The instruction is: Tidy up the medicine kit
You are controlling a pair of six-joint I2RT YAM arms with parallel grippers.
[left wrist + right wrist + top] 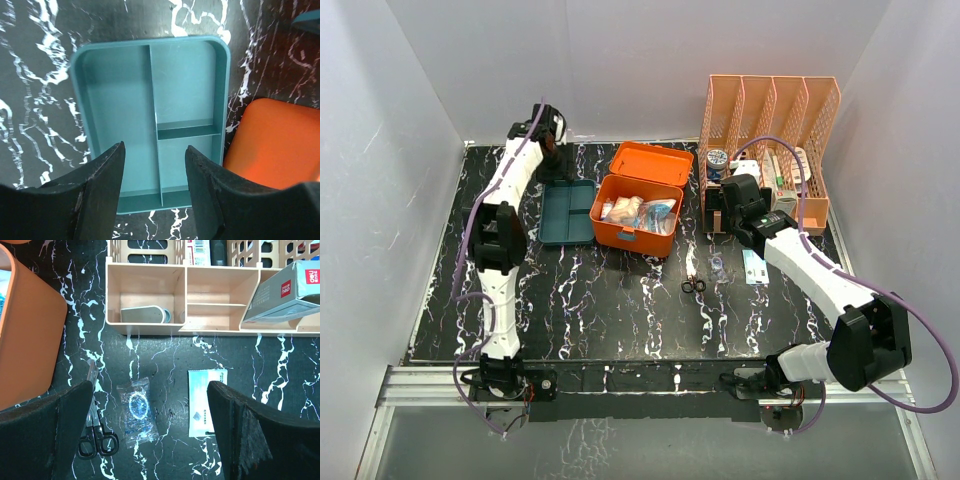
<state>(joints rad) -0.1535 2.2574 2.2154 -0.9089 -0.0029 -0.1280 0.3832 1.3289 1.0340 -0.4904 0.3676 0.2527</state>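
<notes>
My left gripper's open fingers are on either side of the teal tray's long divider [153, 92], so my left gripper should keep going down and close on that divider [157, 134].
The medicine kit [638, 220], an orange box, stands open in mid-table with packets inside and its lid [651, 162] tipped back. Its teal divided tray [567, 212] lies empty on the table just left of it. My left gripper [154, 147] hangs open over the tray [120, 110], nothing between its fingers, with the kit's orange corner [280, 145] to the right. My right gripper [150, 387] is wide open above a clear packet [137, 412], with black scissors [95, 435] to its left and a white sachet [202, 400] to its right.
A peach slatted organizer [770, 140] stands at the back right; its low front tray [150, 290] holds a small grey item and a grey carton [285, 292]. Scissors [694, 285], packet [719, 268] and sachet [755, 267] lie in front of it. White walls enclose the table.
</notes>
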